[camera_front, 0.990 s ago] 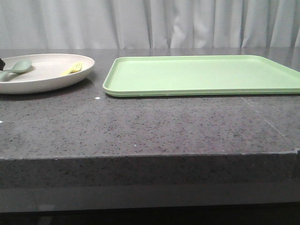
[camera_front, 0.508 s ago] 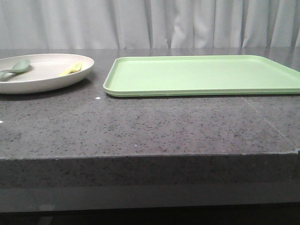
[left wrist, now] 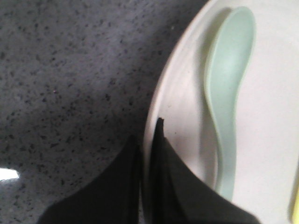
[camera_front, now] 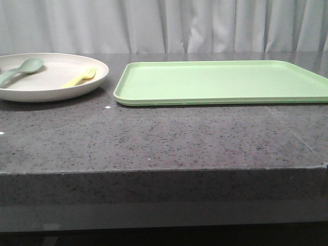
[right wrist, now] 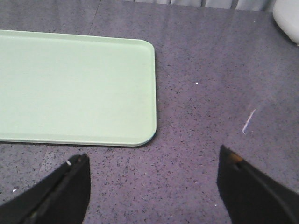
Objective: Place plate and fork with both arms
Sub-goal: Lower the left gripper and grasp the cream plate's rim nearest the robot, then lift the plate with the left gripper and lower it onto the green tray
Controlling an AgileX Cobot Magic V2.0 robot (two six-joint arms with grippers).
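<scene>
I should keep carrying the cream plate (camera_front: 80,77) with the yellow fork inside in my left gripper until it rests on the light-green tray (camera_front: 212,82), which is clear.
The cream plate (camera_front: 56,84) sits at the far left of the dark table, with the yellow fork (camera_front: 79,78) and a pale green spoon (camera_front: 23,67) lying in it. In the left wrist view my left gripper (left wrist: 146,135) is shut on the plate's rim (left wrist: 161,100), one finger outside it and one inside, next to the spoon (left wrist: 229,93). A sliver of the fork (left wrist: 295,205) shows at the view's edge. My right gripper (right wrist: 152,161) is open and empty over bare table beside a corner of the tray (right wrist: 74,88). Only the tip of my left gripper shows in the front view, at the left edge.
A flat rectangular light-green tray (camera_front: 220,82) lies right of the plate, a narrow gap between them. A white object (right wrist: 287,18) sits at one corner of the right wrist view. The table's front edge (camera_front: 164,171) runs across the front view.
The plate, with the fork and spoon in it, has slid to the right toward the tray and sits slightly higher in view. The tray has not moved.
</scene>
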